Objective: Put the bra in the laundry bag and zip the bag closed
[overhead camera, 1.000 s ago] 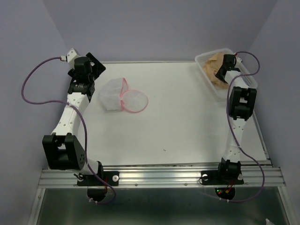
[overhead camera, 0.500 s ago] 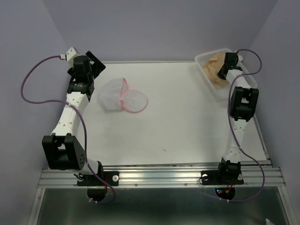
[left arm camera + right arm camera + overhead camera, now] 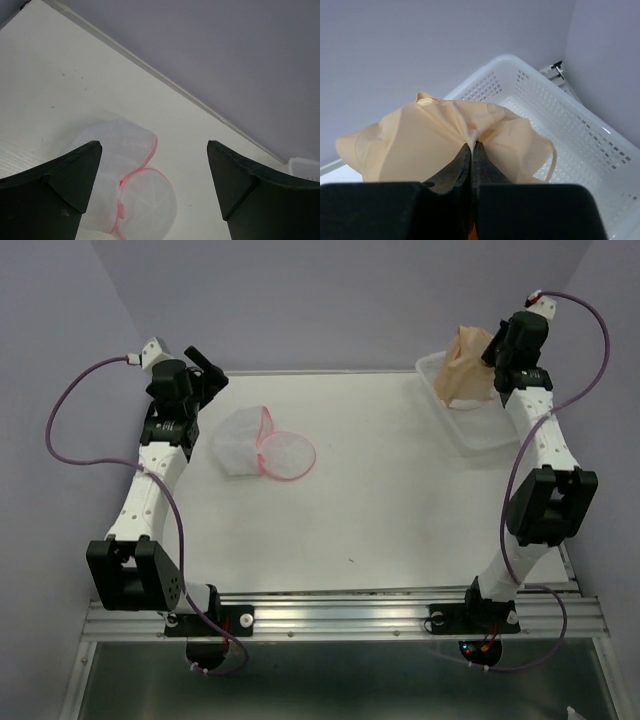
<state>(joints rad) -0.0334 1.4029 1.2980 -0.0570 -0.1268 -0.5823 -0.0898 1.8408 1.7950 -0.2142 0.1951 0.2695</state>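
Note:
The bra lifted (image 3: 463,370) above the basket's rim should go on moving over the open white tabletop (image 3: 362,478) in my right gripper, which should then let go of it next to the pink-rimmed lid.
The peach-beige bra (image 3: 466,368) hangs from my right gripper (image 3: 492,352), lifted above the white slotted basket (image 3: 480,430) at the back right. In the right wrist view the jaws are pinched shut (image 3: 472,146) on a fold of the bra (image 3: 420,140), with a strap dangling over the basket (image 3: 560,125). The white mesh laundry bag (image 3: 240,438) lies at the back left with its pink-rimmed round lid (image 3: 288,454) flipped open to the right. My left gripper (image 3: 205,375) is open just behind and left of the bag; in the left wrist view the bag (image 3: 125,170) lies between the open jaws.
The basket's rim lies just below the hanging bra. The table's back edge meets the purple wall (image 3: 320,300) right behind both grippers. The white tabletop (image 3: 380,500) stretches between bag and basket.
My right arm has risen out of the basket, lifting the bra up and clear of it. My left gripper has shifted slightly near the bag.

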